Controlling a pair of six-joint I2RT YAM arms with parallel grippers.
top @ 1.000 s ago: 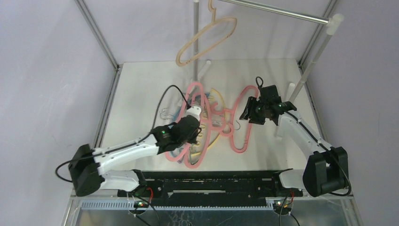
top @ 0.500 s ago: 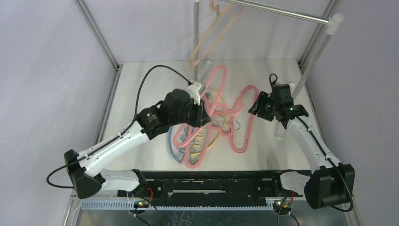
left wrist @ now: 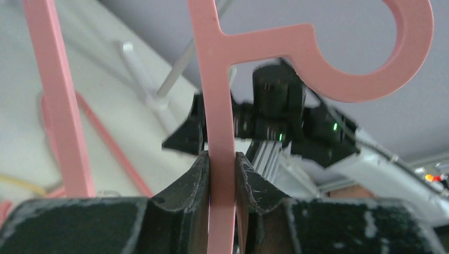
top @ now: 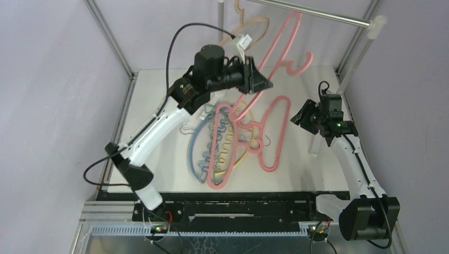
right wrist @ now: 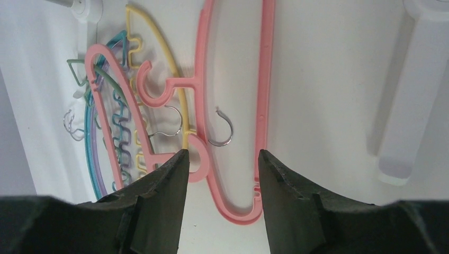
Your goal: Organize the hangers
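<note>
My left gripper should go up next to the rail's open part (top: 312, 12), since the pink hanger's hook (top: 304, 67) is clear of the fingers, and let go once the hook hangs there.
My left gripper (top: 260, 80) is raised high and shut on a long bar of a pink hanger (top: 286, 42), held in the air just below the rail. In the left wrist view the jaws (left wrist: 221, 159) pinch the pink long bar (left wrist: 218, 100), with the hook (left wrist: 370, 79) to the upper right. A beige hanger (top: 250, 24) hangs on the rail. On the table lie two more pink hangers (top: 276, 132), plus blue (top: 194, 153), yellow (top: 239, 154), green and purple wavy ones. My right gripper (top: 306, 114) is open and empty, above the right pink hanger (right wrist: 263, 106).
The grey metal rail (top: 317, 16) crosses the top on white poles (top: 350, 74); a grey upright (top: 220, 47) stands behind the pile. A white pole foot (right wrist: 413, 106) lies right of my right gripper. Metal frame bars edge the table on both sides.
My left arm has lifted the pink hanger off the pile and up towards the rail. My right gripper has drawn back to the right. The beige hanger has swung on the rail.
</note>
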